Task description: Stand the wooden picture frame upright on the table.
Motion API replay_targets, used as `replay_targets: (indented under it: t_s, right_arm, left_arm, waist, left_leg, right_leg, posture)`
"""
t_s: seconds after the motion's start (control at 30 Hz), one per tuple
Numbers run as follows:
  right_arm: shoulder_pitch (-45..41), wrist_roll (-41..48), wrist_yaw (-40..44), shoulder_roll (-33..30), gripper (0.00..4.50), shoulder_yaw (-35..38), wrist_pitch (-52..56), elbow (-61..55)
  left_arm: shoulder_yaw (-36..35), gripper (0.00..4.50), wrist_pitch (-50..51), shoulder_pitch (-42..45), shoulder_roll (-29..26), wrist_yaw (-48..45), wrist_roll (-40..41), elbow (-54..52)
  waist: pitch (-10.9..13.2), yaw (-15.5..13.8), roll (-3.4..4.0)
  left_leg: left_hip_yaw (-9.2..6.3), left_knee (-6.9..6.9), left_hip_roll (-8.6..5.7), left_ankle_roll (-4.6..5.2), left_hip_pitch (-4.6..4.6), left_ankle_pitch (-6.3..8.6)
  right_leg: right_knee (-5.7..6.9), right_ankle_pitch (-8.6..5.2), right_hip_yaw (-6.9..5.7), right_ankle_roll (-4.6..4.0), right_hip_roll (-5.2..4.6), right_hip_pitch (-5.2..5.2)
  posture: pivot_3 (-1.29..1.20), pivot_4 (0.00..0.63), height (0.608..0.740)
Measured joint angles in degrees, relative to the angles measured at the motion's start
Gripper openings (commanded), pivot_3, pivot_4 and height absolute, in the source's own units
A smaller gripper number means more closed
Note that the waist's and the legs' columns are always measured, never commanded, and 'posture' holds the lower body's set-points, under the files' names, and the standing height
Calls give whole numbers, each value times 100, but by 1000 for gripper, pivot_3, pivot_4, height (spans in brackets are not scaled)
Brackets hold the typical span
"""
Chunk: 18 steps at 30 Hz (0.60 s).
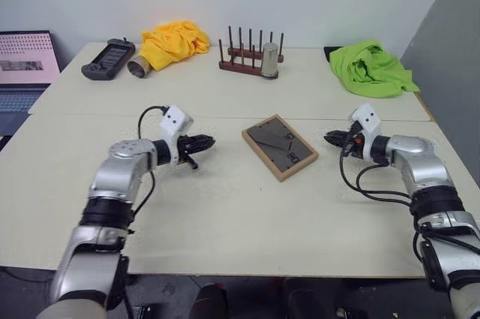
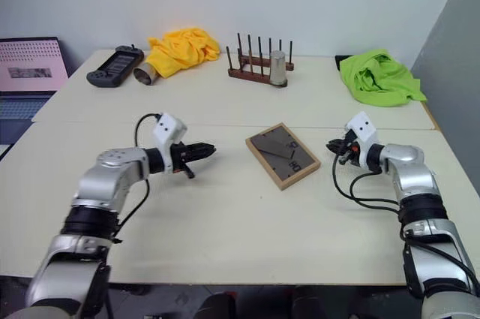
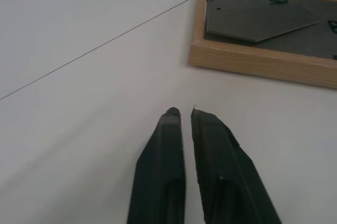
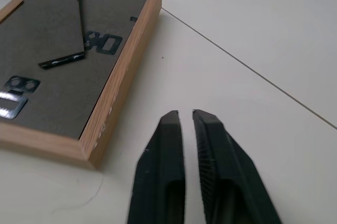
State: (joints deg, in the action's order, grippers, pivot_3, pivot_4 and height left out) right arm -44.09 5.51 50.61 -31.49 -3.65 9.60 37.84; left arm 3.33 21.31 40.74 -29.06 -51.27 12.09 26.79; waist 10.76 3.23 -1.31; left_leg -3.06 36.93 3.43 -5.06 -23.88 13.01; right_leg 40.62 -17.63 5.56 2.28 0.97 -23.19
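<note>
The wooden picture frame lies at an angle between the robot's grippers, so both closed grippers should push it straight before the left gripper grasps its long side.
The wooden picture frame lies flat, face down, in the middle of the cream table, its dark grey back panel and stand facing up. It also appears as the frame in the left wrist view and the frame in the right wrist view. My left gripper hovers a short way to the frame's left, shut and empty, pointing at it. My right gripper hovers just off the frame's right side, also shut with nothing in it. Neither one touches the frame.
Along the far edge lie a black handheld device, a metal cup on its side, a yellow cloth, a dark peg rack with an upright metal cup, and a green cloth. A laptop sits at far left.
</note>
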Motion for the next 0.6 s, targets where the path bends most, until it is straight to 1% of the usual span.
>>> replay_targets:
  t_s: [0.03,0.13,0.3,0.47,0.6]
  right_arm:
    - [-34,-58,-91,121,11,-55,-54,122]
    - [-33,-218,-112,264,11,-182,-148,238]
    - [-8,-262,-81,446,11,-259,-153,186]
    - [410,-205,214,489,11,-359,156,-691]
    - [803,-161,366,500,11,-466,530,-1477]
  left_arm:
    - [86,9,-127,116,195,67,-83,258]
    - [164,9,-451,425,520,126,-243,939]
    - [231,9,-938,930,843,190,-467,1828]
    - [263,9,-1207,1193,1029,174,-704,2598]
    - [264,9,-1376,1333,1066,172,-827,2837]
  waist:
    - [0,-3,0]
    - [0,2,0]
    - [0,22,0]
    - [0,21,0]
    - [0,10,0]
  left_leg:
    - [0,1,-1,0,-2,0]
    - [1,0,-2,0,-3,0]
    - [1,-1,-2,0,0,0]
    - [-1,-1,-4,0,-2,0]
    - [-4,1,-5,0,-1,0]
  right_leg:
    - [1,0,0,0,0,-1]
    - [8,0,0,0,-1,-4]
    - [13,0,0,0,0,-4]
    - [16,0,-2,0,0,-4]
    - [19,0,-2,0,0,-3]
  posture:
    - [0,150,740]
    - [0,150,740]
    - [0,150,740]
    - [0,150,740]
    - [0,150,740]
